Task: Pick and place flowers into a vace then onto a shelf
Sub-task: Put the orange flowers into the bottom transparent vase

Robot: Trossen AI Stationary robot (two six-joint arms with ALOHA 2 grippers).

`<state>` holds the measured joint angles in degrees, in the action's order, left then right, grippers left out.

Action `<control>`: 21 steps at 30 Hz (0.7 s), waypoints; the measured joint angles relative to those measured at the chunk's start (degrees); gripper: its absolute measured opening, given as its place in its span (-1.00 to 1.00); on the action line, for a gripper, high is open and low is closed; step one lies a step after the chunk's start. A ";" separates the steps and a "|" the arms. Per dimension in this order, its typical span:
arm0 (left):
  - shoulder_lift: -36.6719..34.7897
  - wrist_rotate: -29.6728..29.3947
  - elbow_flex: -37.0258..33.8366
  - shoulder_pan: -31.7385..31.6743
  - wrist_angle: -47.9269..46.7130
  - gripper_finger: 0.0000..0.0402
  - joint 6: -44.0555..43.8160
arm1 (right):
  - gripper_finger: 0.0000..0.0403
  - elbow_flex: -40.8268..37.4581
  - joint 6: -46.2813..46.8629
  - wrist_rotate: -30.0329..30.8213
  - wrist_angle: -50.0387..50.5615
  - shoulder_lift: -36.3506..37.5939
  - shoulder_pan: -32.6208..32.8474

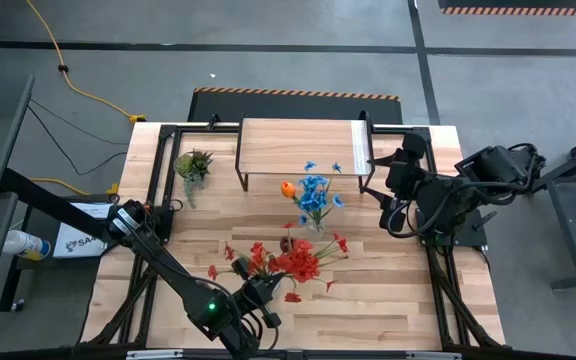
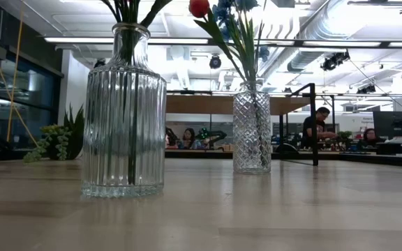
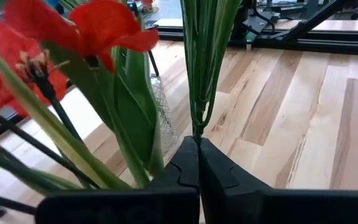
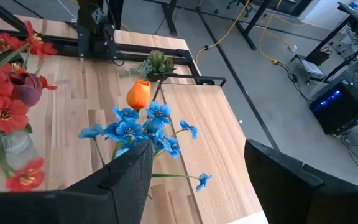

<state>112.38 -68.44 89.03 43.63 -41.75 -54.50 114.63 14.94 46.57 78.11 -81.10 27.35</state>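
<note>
The red bunch's stems [image 3: 198, 127] are pinched by only the ends of my left gripper's fingers. I should open the fingers and bring the green bundle [image 3: 201, 102] farther in between them before I close them.
The red-bloomed bunch [image 1: 290, 262] and a dark maroon tulip [image 4: 25, 91] stand in a ribbed glass vase [image 2: 123, 111] near the table's front. The blue-bloomed bunch [image 1: 314, 193] and the orange tulip [image 1: 287, 187] stand in a diamond-cut vase [image 2: 252, 129] at mid-table. The shelf [image 1: 303, 148], with a wooden top and black legs, stands at the far edge. My left gripper [image 1: 260, 291] is at the near side of the red bunch, shut on its green stems. My right gripper [image 4: 197, 180] is open, hovering right of the blue bunch. My left gripper pinches a thin bundle of green stems [image 3: 197, 127] of the red bunch between its two fingertips [image 3: 185, 163]. The fingers come from the table's near side and cross the upright stems, which run up and down past them. Red blooms [image 3: 104, 28] crowd beside the hold.
A small green leafy tuft [image 1: 193, 165] lies at the far left of the table, beside the shelf. Black frame rails [image 1: 168, 180] run along the table's edges. Bare wood lies at the near right [image 1: 388, 290]. People sit in the room behind [image 2: 319, 125].
</note>
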 joint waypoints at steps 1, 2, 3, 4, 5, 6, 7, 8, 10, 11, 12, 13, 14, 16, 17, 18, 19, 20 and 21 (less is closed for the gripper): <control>0.00 0.29 0.00 -0.01 0.06 -0.84 0.00 | 0.22 0.00 0.00 0.00 0.00 0.00 0.00; 0.00 0.63 0.00 -0.01 0.10 -0.84 0.00 | 0.22 0.00 0.00 0.00 0.00 0.00 0.00; 0.00 1.06 0.00 -0.01 0.19 -0.84 0.00 | 0.22 0.00 -0.06 0.01 0.00 0.00 0.00; 0.00 1.65 0.00 -0.01 0.25 -0.84 0.00 | 0.22 0.00 -0.27 0.00 0.00 0.00 0.00; 0.00 2.27 0.00 -0.01 0.39 -0.85 0.00 | 0.22 0.00 -0.46 0.01 0.00 0.00 0.00; 0.00 2.88 0.00 -0.01 0.46 -0.86 0.00 | 0.22 0.00 -0.55 0.05 -0.02 0.00 0.00; 0.00 3.35 0.00 -0.01 0.45 -0.86 0.00 | 0.22 0.00 -0.61 0.11 -0.01 0.00 0.00; 0.00 3.47 0.00 -0.01 0.49 -0.85 -0.02 | 0.22 0.00 -0.61 0.17 0.00 0.00 0.00; 0.00 3.59 0.00 -0.01 0.53 -0.81 -0.02 | 0.22 0.00 -0.63 0.20 -0.02 0.02 0.00; 0.00 3.64 0.00 -0.01 0.62 -0.78 -0.02 | 0.22 0.00 -0.63 0.20 -0.02 0.02 0.00; 0.00 3.73 0.00 -0.01 0.81 -0.75 -0.02 | 0.22 0.00 -0.63 0.20 -0.02 0.02 0.00; 0.00 3.84 0.00 -0.01 0.98 -0.72 -0.02 | 0.22 0.00 -0.63 0.20 -0.02 0.02 0.00; 0.00 3.91 0.00 -0.01 1.20 -0.69 -0.02 | 0.22 0.00 -0.63 0.20 -0.02 0.02 0.00; 0.00 4.01 0.00 -0.01 1.46 -0.65 -0.02 | 0.22 0.00 -0.66 0.20 -0.02 0.02 0.00; 0.02 4.08 0.00 0.01 1.50 -0.64 -0.02 | 0.22 0.00 -0.79 0.19 -0.02 0.02 0.00; 0.02 4.33 0.00 0.01 1.56 -0.63 -0.02 | 0.22 0.00 -0.92 0.18 -0.02 0.02 0.00; 0.00 4.74 0.00 0.01 1.70 -0.63 -0.02 | 0.22 0.00 -1.05 0.22 -0.02 0.02 0.00; 0.00 4.98 0.00 0.01 1.78 -0.62 -0.02 | 0.22 0.00 -1.05 0.20 -0.02 0.02 0.00; 0.00 5.16 0.00 0.01 1.94 -0.62 -0.02 | 0.22 0.00 -1.05 0.20 -0.02 0.04 0.00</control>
<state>112.38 -63.28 89.03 43.64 -39.81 -54.52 114.63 13.89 46.76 78.08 -81.06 27.35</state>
